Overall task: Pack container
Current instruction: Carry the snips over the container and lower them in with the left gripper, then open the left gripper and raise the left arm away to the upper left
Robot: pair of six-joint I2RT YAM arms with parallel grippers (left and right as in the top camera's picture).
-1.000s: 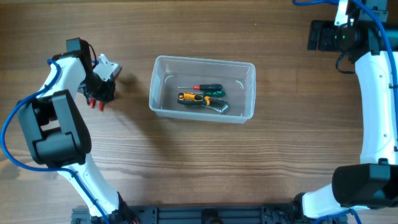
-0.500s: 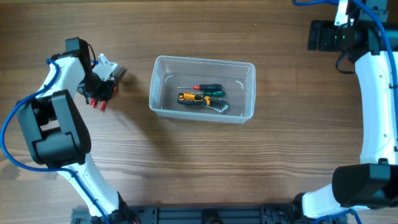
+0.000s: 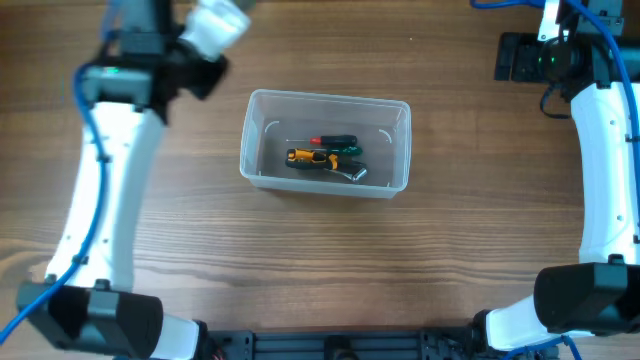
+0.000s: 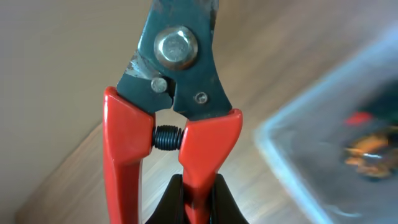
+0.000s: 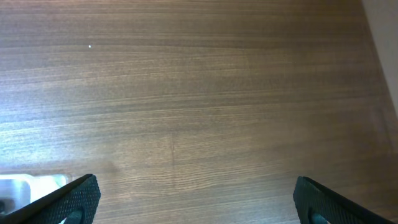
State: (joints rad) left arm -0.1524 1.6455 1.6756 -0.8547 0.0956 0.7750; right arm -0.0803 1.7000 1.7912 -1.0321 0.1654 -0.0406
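The red-handled pliers (image 4: pixel 205 140) are held by one handle, and the container is open above its tools (image 3: pixel 326 146). My left gripper should keep going over the container's rim and let go inside.
The clear plastic container (image 3: pixel 330 98) stands mid-table. It holds a red-handled screwdriver (image 3: pixel 334 140), a green-handled one (image 3: pixel 345 151) and a yellow-and-black tool (image 3: pixel 312 158). My left gripper (image 4: pixel 199 202) is shut on one handle of red-handled pliers (image 4: pixel 177 93), held in the air left of the container, whose blurred rim (image 4: pixel 292 155) shows on the right. In the overhead view the left gripper (image 3: pixel 203 72) is high, up-left of the container, and the pliers are hidden under it. My right gripper (image 5: pixel 199 202) is open and empty over bare table at the far right back (image 3: pixel 520 58).
A wooden table (image 3: pixel 320 270) carries everything. The container's corner (image 5: pixel 28 183) shows at the lower left of the right wrist view. The right arm's white links (image 3: pixel 605 160) run along the right edge.
My left arm has risen off the table at the left with the red-handled pliers and swung up and right, toward the container's back-left corner. The right arm has not moved.
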